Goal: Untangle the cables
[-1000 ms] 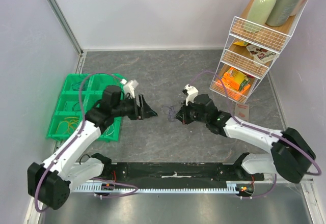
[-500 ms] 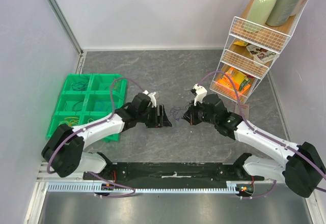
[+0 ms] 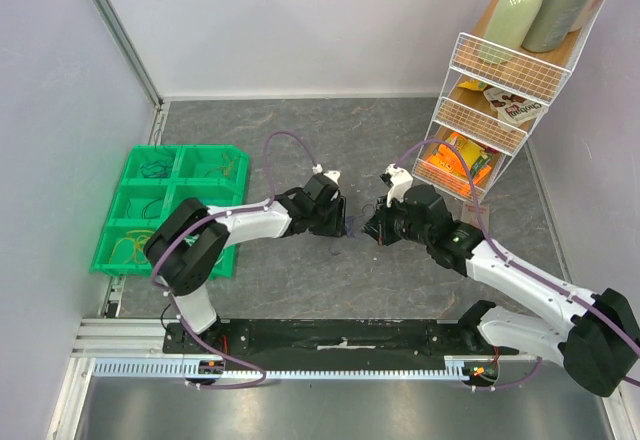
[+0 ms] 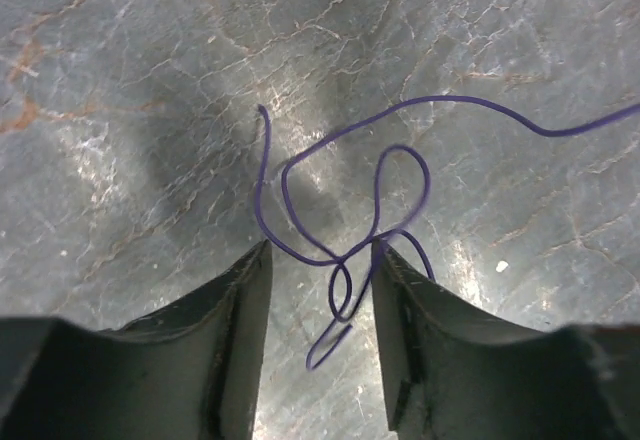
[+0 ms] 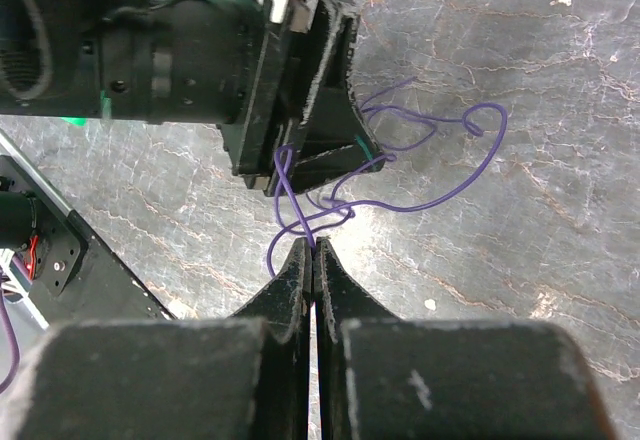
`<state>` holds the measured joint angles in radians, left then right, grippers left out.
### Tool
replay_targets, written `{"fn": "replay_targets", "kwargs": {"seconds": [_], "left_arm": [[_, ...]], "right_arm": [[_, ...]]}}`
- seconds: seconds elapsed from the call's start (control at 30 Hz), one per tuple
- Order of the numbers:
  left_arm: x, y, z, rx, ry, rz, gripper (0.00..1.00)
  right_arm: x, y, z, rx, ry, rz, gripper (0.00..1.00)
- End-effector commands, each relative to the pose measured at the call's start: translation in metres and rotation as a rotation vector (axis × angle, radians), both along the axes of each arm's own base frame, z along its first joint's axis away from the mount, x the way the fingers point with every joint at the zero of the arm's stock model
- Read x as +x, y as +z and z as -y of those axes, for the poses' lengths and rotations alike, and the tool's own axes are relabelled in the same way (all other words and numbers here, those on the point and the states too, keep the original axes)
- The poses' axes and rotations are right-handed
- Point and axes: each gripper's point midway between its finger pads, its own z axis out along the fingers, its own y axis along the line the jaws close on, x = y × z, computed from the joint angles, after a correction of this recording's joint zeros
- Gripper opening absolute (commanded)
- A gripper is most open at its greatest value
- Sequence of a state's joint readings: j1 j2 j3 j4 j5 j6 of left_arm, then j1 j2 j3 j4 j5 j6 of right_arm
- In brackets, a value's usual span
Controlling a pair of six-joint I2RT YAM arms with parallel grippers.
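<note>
The purple cable's loops cross (image 4: pixel 342 259) beyond the piece in the robot's right gripper, so the left gripper should hold the cable up (image 4: pixel 318 260) while the right gripper takes hold of them again.
A thin purple cable (image 3: pixel 353 224) lies in loose loops on the grey table between my two grippers. My left gripper (image 3: pixel 342 222) is open and low over it; in the left wrist view, loops of the cable (image 4: pixel 470 102) run between its two fingers (image 4: pixel 245 300), which stand apart. My right gripper (image 3: pixel 371 230) is shut on a strand of the purple cable (image 5: pixel 440 195), pinched at the fingertips (image 5: pixel 315 245). The left gripper (image 5: pixel 350 145) shows just beyond it in the right wrist view. No other coloured cables show in the bundle.
A green compartment tray (image 3: pixel 237 150) at the left holds a few thin wires. A white wire rack (image 3: pixel 490 110) with bottles and packets stands at the back right. The arms' black base rail (image 3: pixel 340 335) runs along the near edge.
My left arm has swung from beside the green tray to the middle, bringing its open gripper over the purple cable. My right gripper has stayed shut on the cable, shifting slightly right.
</note>
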<state>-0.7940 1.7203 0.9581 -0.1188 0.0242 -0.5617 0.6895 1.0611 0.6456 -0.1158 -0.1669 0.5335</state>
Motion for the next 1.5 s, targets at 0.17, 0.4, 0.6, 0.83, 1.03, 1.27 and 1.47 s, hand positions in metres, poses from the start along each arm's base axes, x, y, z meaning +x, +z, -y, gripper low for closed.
{"fn": "replay_targets", "kwargs": {"seconds": [0.17,0.4,0.6,0.83,1.03,1.27,1.47], "left_arm": [[-0.022,-0.016,0.009,0.0,-0.011,-0.119,0.52],[-0.051,-0.019,-0.002,-0.019,0.007,-0.193,0.59],[-0.056,-0.015,0.002,-0.073,-0.021,-0.18,0.39],[-0.055,-0.002,-0.002,-0.065,-0.053,-0.133,0.02],[-0.061,0.06,-0.01,-0.125,-0.176,0.03,0.02],[-0.084,0.148,-0.002,-0.251,-0.389,0.126,0.02],[-0.091,0.192,-0.009,-0.293,-0.449,0.243,0.02]], "right_arm": [[0.009,0.023,0.004,0.027,-0.025,0.057,0.0],[0.01,0.016,0.007,0.011,-0.032,0.045,0.0],[0.008,0.011,0.008,0.006,-0.034,0.026,0.0],[0.003,0.009,0.013,-0.03,-0.006,0.038,0.06],[-0.009,-0.006,0.017,-0.097,0.076,0.026,0.34],[0.007,0.001,0.018,-0.123,0.019,0.048,0.59],[0.03,0.048,0.005,0.041,-0.053,0.008,0.63]]}}
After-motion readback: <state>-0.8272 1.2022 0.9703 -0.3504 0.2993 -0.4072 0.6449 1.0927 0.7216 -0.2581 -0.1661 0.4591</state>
